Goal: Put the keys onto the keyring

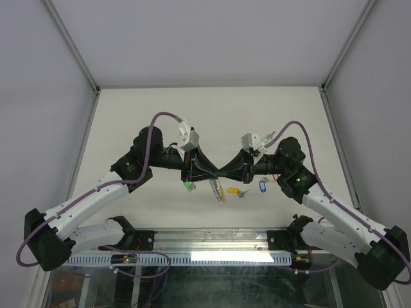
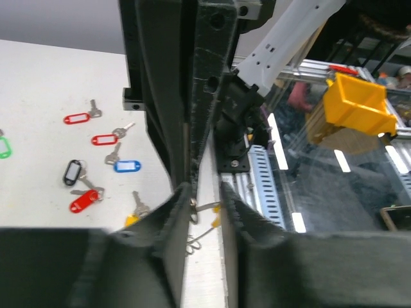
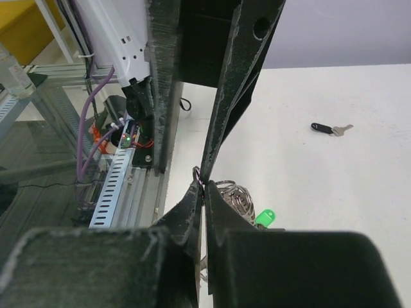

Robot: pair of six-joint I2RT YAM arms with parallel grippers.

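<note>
I need to center my left gripper on the loop (image 2: 194, 213) and pinch it before my right gripper opens, because the keyring's loop (image 3: 197, 174) is next to one of my left gripper's fingers.
Both grippers meet tip to tip over the table's near middle. My left gripper (image 1: 217, 172) (image 2: 205, 192) has its jaws narrowly apart around the keyring (image 2: 204, 206), whose silvery wire and yellow segment span the gap. My right gripper (image 1: 228, 172) (image 3: 203, 183) is pinched shut on a thin loop of the keyring (image 3: 232, 194), whose coil hangs just beyond with a green-tagged key (image 3: 264, 217). The top view shows the coil (image 1: 214, 186) dangling below the tips, with the green tag (image 1: 188, 186) to its left. Loose keys lie nearby with yellow (image 1: 232, 190) and blue (image 1: 262, 186) tags.
In the left wrist view, keys with red (image 2: 77, 118), blue (image 2: 127, 166) and black (image 2: 72, 172) tags lie on the white table. A black-tagged key (image 3: 324, 129) lies further out. A metal rail (image 1: 192, 258) runs along the near edge. Walls enclose the table.
</note>
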